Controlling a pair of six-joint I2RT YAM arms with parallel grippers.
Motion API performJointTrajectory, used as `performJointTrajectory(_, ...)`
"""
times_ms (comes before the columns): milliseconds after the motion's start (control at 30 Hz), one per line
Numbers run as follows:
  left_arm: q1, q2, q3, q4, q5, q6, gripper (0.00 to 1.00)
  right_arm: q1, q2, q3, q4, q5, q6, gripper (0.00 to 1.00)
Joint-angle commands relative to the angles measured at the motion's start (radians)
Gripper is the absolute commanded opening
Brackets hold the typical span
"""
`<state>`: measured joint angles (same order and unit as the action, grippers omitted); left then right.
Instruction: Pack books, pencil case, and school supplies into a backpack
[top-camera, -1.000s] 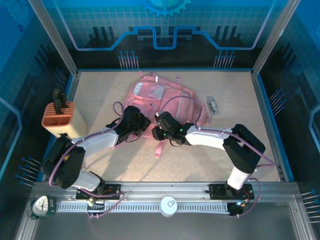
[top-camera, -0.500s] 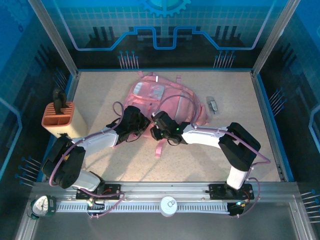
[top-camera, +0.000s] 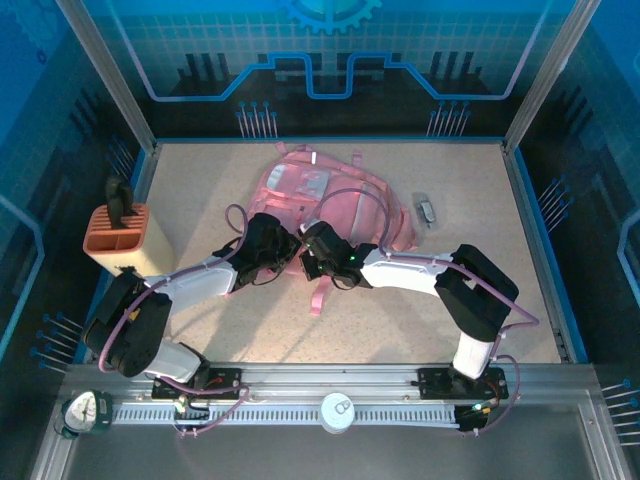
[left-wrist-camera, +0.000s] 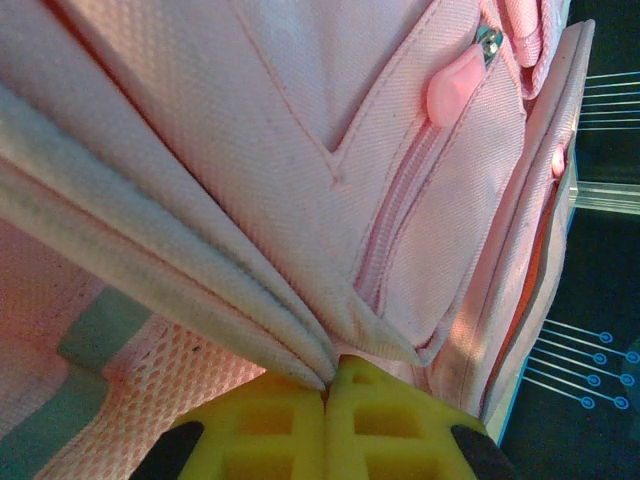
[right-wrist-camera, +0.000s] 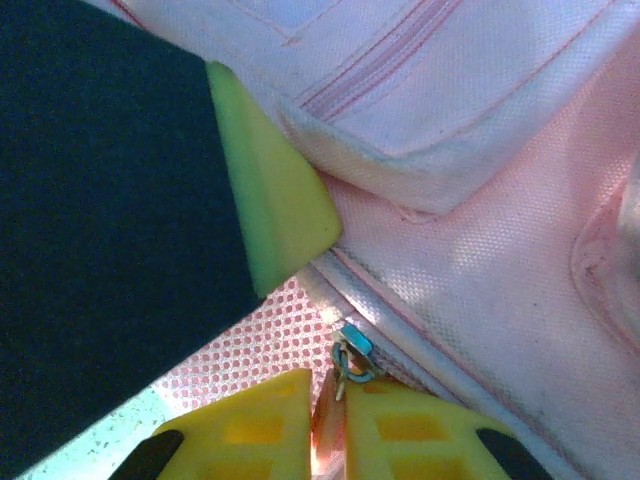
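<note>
My left gripper's fingertip blocks the zip beside the blue-grey slider (right-wrist-camera: 356, 340), so my right gripper should draw the pull away along the seam (right-wrist-camera: 465, 385) while my left gripper steadies the fabric.
The pink backpack (top-camera: 335, 200) lies flat in the middle of the table. My left gripper (top-camera: 290, 250) is at its near left edge, shut on a fold of the pink fabric (left-wrist-camera: 250, 330) that comes to a point between the yellow fingertips (left-wrist-camera: 328, 372). My right gripper (top-camera: 307, 256) sits right beside it. Its yellow fingers (right-wrist-camera: 328, 385) are pinched on a thin pink zip pull hanging from the blue-grey slider (right-wrist-camera: 352, 348). The left gripper's yellow fingertip (right-wrist-camera: 275, 190) stands just above that slider. The books and the pencil case are out of view.
An orange slotted holder (top-camera: 118, 238) with a dark tool standing in it stands at the table's left edge. A small grey object (top-camera: 427, 211) lies right of the backpack. Pink straps (top-camera: 318, 298) trail toward the near side. Aluminium posts frame the table.
My right gripper has shifted slightly left toward the left gripper and its fingers have closed on the zip pull. The left arm and the backpack have stayed put.
</note>
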<state>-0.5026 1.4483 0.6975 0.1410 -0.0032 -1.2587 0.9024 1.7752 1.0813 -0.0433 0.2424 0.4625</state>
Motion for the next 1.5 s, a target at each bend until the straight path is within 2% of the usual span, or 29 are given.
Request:
performJointTrajectory(0, -0.030, -0.009, -0.005, 0.033, 0.051, 0.013, 0.00, 0.001, -0.009, 0.013, 0.013, 0.049, -0.007, 0.09)
performJointTrajectory(67, -0.028, -0.016, -0.004, 0.026, 0.046, 0.018, 0.00, 0.001, -0.022, -0.005, 0.001, 0.057, 0.004, 0.04)
performJointTrajectory(233, -0.007, -0.044, 0.008, -0.029, 0.027, 0.057, 0.00, 0.017, -0.083, -0.065, -0.039, 0.099, 0.012, 0.00)
performJointTrajectory(400, 0.024, -0.069, -0.007, -0.036, 0.034, 0.064, 0.00, 0.017, -0.138, -0.128, -0.081, 0.118, 0.030, 0.00)
performJointTrajectory(533, 0.039, -0.084, -0.013, -0.051, 0.040, 0.079, 0.00, 0.004, -0.183, -0.182, -0.129, 0.184, 0.028, 0.00)
performJointTrajectory(667, 0.041, -0.084, -0.013, -0.049, 0.043, 0.081, 0.00, -0.018, -0.183, -0.191, -0.127, 0.140, 0.028, 0.00)
performJointTrajectory(800, 0.041, -0.066, -0.001, -0.046, 0.057, 0.080, 0.00, -0.010, -0.134, -0.130, -0.112, 0.100, 0.021, 0.00)
performJointTrajectory(867, 0.041, -0.063, -0.005, -0.036, 0.062, 0.069, 0.00, -0.008, -0.114, -0.101, -0.104, 0.078, 0.029, 0.03)
performJointTrajectory(933, 0.041, -0.066, -0.008, -0.029, 0.063, 0.068, 0.00, -0.008, -0.088, -0.073, -0.096, 0.072, 0.029, 0.13)
performJointTrajectory(1067, 0.039, -0.072, 0.002, -0.046, 0.057, 0.074, 0.00, -0.008, -0.040, -0.028, -0.099, 0.104, 0.010, 0.17)
performJointTrajectory(1267, 0.038, -0.080, 0.002, -0.056, 0.052, 0.081, 0.00, -0.008, 0.006, 0.008, -0.144, 0.193, 0.027, 0.17)
performJointTrajectory(1367, 0.039, -0.080, 0.000, -0.056, 0.049, 0.078, 0.00, 0.002, -0.003, -0.022, -0.071, 0.132, 0.013, 0.10)
performJointTrajectory(1467, 0.039, -0.079, 0.006, -0.067, 0.041, 0.086, 0.00, 0.017, -0.023, -0.022, -0.096, 0.169, 0.017, 0.03)
